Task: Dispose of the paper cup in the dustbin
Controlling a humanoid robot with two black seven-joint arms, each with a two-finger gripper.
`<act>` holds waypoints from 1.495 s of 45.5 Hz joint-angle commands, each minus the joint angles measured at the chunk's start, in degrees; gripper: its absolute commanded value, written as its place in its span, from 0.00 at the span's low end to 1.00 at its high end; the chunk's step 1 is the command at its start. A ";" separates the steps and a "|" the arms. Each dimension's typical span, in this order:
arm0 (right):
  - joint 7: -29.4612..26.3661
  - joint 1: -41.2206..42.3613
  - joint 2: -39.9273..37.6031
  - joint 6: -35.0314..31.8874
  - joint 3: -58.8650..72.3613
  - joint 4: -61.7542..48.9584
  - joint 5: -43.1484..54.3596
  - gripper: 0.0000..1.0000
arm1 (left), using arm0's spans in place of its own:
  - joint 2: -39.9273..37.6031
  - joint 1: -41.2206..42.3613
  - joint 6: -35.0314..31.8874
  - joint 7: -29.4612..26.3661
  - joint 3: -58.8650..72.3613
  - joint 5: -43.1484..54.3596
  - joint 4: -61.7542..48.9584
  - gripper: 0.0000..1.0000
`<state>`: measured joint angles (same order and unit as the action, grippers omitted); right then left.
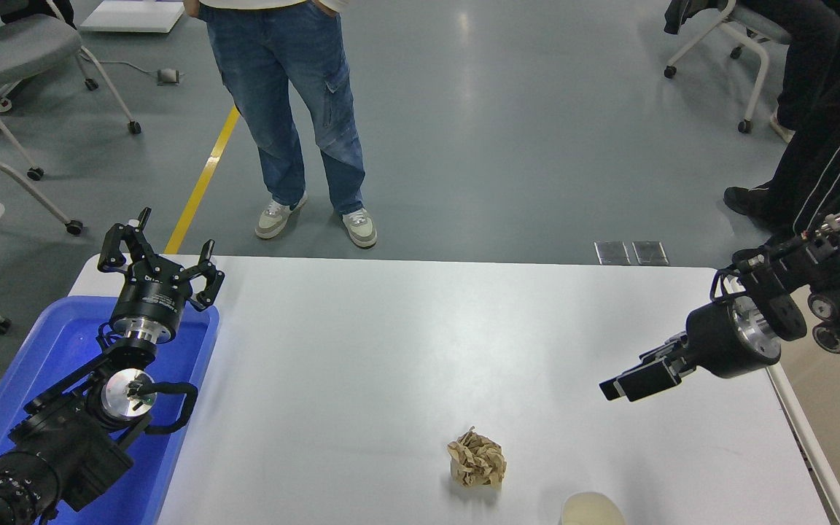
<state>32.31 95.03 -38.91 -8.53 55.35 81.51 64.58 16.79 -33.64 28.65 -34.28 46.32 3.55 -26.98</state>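
The paper cup [592, 510] shows the plain cream inside [593, 504] at its opening, so it should be empty and free of spills when I lift and tip it.
The paper cup [593, 510] is cream and stands at the table's front edge, cut off by the bottom of the picture. The dustbin [803, 432] is beige and stands beside the table's right edge; only its pale rim and part of its inside show. My right gripper [628, 380] comes in from the right, hangs above the table's right part and points left and down. It is open and empty, well above and behind the cup. My left gripper [157, 248] is parked open over the blue tub at the lower left.
A crumpled brown paper ball [476, 459] lies just left of the cup. A bright blue tub [33, 350] sits at the table's left edge. A person in jeans [289, 109] stands beyond the far edge; another person sits at the upper right [828, 146].
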 commanded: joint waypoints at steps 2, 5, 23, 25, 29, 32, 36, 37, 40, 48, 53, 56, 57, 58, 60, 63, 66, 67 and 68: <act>0.03 -5.90 -2.93 -0.26 0.73 4.01 0.64 0.99 | 0.00 0.06 0.00 0.00 0.00 0.05 0.00 1.00; 0.03 -7.39 -3.37 -0.26 0.73 4.01 0.64 0.99 | 0.00 -0.03 0.00 0.00 0.00 0.05 0.00 1.00; -0.14 -15.22 -4.60 0.71 -2.44 2.52 1.43 0.99 | 0.00 -0.03 0.00 0.00 0.00 0.05 0.00 1.00; -0.14 -16.27 -4.60 0.88 -2.96 2.08 1.34 0.99 | 0.00 -0.03 0.00 0.00 0.00 0.05 0.00 1.00; -0.32 -18.03 -4.51 2.99 -3.67 0.94 1.34 0.99 | 0.00 -0.03 0.00 0.00 0.00 -0.03 0.00 1.00; -0.32 -19.44 -4.16 4.57 -3.76 -0.03 1.08 0.99 | 0.00 -0.03 0.00 0.00 0.00 -0.03 0.00 1.00; -0.41 -20.32 -3.81 5.54 -3.76 -0.47 0.81 0.99 | 0.00 -0.03 0.00 0.00 0.00 -0.03 0.00 1.00; -0.50 -20.32 -3.81 5.54 -3.76 -0.47 0.81 0.99 | 0.00 0.06 0.00 0.00 0.00 -0.03 0.00 1.00; -0.50 -20.49 -3.81 5.63 -3.76 -0.56 0.72 0.99 | 0.00 -0.03 0.00 0.00 0.00 0.05 0.00 1.00; -0.50 -20.32 -3.81 5.63 -4.81 -1.00 0.37 0.99 | 0.00 -0.03 0.00 0.00 0.00 -0.03 0.00 1.00; -0.50 -20.23 -3.02 5.63 -5.16 -1.00 -0.68 0.99 | 0.00 -0.03 0.00 0.00 0.00 -0.03 0.00 1.00; -0.58 -20.14 -2.23 5.63 -5.16 -1.00 -2.00 0.99 | 0.00 -0.03 0.00 0.00 0.00 -0.03 0.00 1.00; -0.58 -20.14 -1.88 5.63 -5.16 -1.09 -2.43 0.99 | 0.00 -0.03 0.00 0.00 0.00 -0.03 0.00 1.00; -0.58 -20.23 -1.53 5.63 -5.16 -1.18 -2.70 0.99 | 0.00 -0.03 0.00 -0.09 0.00 -0.03 0.00 1.00; -0.58 -20.49 -0.74 5.63 -5.07 -1.61 -2.97 0.99 | 0.00 -0.03 0.00 0.00 0.00 0.05 0.00 1.00; -0.67 -21.37 0.58 5.72 -5.07 -2.84 -2.97 0.99 | 0.00 -0.03 0.00 0.00 0.00 0.05 0.00 1.00; -0.59 -23.21 1.73 5.89 -5.16 -4.34 -2.97 0.99 | 0.00 -0.03 0.00 0.00 0.00 -0.03 0.00 1.00; -0.58 -23.83 2.16 5.98 -5.25 -4.95 -2.97 0.99 | 0.00 -0.03 0.00 0.00 0.00 -0.03 0.00 1.00; -0.58 -24.36 2.69 6.15 -5.25 -5.65 -2.97 0.98 | 0.00 -0.03 0.00 0.00 0.00 -0.03 0.00 1.00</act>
<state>31.74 73.97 -39.79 -2.94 50.41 79.40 62.58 16.79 -33.65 28.65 -34.29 46.32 3.52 -26.98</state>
